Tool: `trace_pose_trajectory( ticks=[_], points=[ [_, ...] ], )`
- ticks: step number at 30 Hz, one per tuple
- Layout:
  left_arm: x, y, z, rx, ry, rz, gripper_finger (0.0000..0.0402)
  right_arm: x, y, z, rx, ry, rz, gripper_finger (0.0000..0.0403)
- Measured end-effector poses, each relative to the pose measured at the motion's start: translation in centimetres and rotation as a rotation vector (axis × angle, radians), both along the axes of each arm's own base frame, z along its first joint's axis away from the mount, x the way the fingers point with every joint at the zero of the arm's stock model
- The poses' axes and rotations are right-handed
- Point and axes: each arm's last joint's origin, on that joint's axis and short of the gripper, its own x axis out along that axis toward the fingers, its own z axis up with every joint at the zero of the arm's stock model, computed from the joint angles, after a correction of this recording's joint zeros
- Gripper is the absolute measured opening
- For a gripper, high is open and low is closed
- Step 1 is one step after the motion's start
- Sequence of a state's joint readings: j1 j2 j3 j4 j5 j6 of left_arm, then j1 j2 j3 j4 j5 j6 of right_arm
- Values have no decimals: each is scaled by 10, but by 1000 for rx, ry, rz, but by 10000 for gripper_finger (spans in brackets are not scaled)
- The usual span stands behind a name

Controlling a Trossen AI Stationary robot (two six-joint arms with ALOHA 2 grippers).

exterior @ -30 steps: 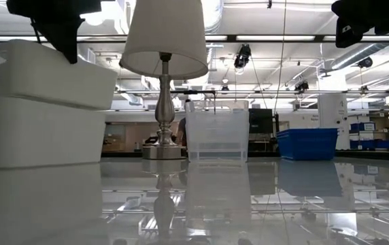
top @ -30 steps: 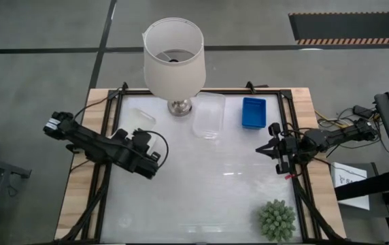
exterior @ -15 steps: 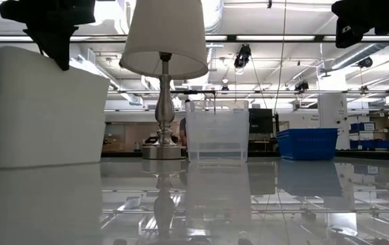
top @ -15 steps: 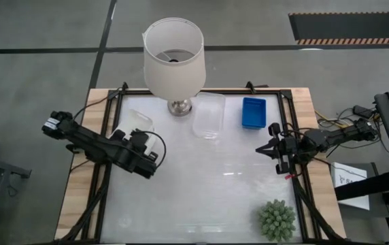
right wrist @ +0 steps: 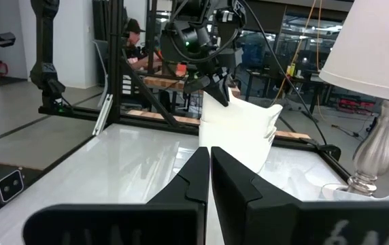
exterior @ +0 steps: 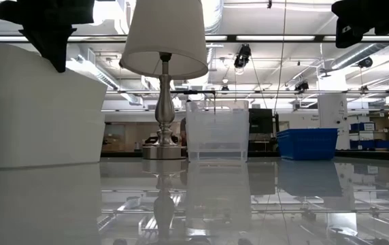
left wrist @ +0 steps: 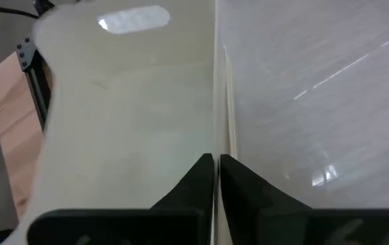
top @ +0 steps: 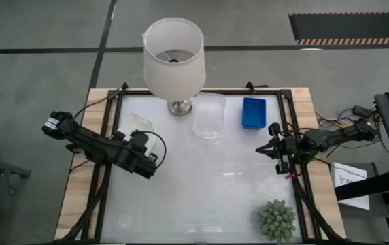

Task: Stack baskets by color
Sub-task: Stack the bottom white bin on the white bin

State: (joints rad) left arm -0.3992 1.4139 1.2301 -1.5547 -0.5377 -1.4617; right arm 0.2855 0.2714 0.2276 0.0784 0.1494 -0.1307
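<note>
The upper white basket [exterior: 18, 67] is tilted and high inside the lower white basket, so the robot's left gripper should move its hold along the upper basket's side rim [exterior: 77, 76] and set the upper basket level.
Two white baskets [top: 139, 124] stand nested as one block [exterior: 38, 109] at the table's far left, with my left gripper [top: 140, 139] above them, shut on the upper one's wall. A clear basket [top: 208, 121] and a blue basket [top: 253, 112] rest on their bases along the far side. My right gripper [top: 268, 148] hangs shut and empty at the table's right edge. In the right wrist view its fingers [right wrist: 209, 170] point level toward the white baskets [right wrist: 239, 133]. My left gripper pinches the upper white basket's side wall at its rim [left wrist: 215, 139], one finger inside the basket and one outside. The fingers come from above, slanting down, and lie across the rim. The basket sits down in the lower white basket, which stands on the table.
A lamp with a white shade [top: 174, 54] stands at the far edge between the white and clear baskets. A spiky green plant [top: 277, 219] sits at the near right corner. The table's middle and near left [top: 181, 197] are bare.
My left gripper has sunk a little with the upper white basket. That basket hung tilted above the lower one and has come down into it, so the two now read as one stack.
</note>
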Motion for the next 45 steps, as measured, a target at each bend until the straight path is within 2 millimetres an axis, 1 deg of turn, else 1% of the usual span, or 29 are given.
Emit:
trace_pose_trajectory(
  ticks=[4, 11, 13, 15, 17, 19, 23, 26, 28, 32, 34, 37, 41, 43, 45],
  points=[
    [0, 0, 0, -1, -3, 0, 40, 0, 0, 0, 0, 0, 0, 9],
    [0, 0, 1, 11, -4, -8, 126, 0, 0, 0, 0, 3, 0, 9],
    [0, -3, 5, 4, -18, -19, 141, 0, 0, -1, -3, 12, 0, 9],
    [-1, -8, 13, -35, -29, -38, 145, 0, 0, -2, -7, 25, 0, 9],
    [-3, -16, 18, -103, -8, -82, 135, 0, 0, -3, -7, 27, 0, 9],
    [-6, -23, 20, -150, 17, -128, 116, 0, 0, -2, -6, 21, 0, 9],
    [-13, -27, 24, -153, 6, -174, 63, 0, 0, -2, -5, 20, 0, 9],
    [-17, -25, 18, -132, 13, -158, 22, 0, 0, -2, 6, 22, 0, 9],
    [-21, -23, 10, -113, 25, -136, 6, 0, 0, -2, 10, 22, 0, 9],
    [-24, -21, -2, -125, 44, -90, 8, 0, 0, -2, 11, 23, 0, 9],
    [-23, -23, -3, -160, 37, -80, 6, 0, 0, -2, 12, 23, 0, 9],
    [-19, -25, 10, -181, -19, -92, 1, 0, 0, -2, 11, 23, 0, 9],
    [-15, -23, 29, -73, -115, -164, 2, 0, 0, -2, 13, 24, 0, 9],
    [-13, -18, 35, -11, -159, -165, 2, 0, 0, -2, 13, 24, 0, 9],
    [-10, -10, 36, 4, -160, -145, 8, 0, 0, -2, 13, 24, 0, 9]
  ],
)
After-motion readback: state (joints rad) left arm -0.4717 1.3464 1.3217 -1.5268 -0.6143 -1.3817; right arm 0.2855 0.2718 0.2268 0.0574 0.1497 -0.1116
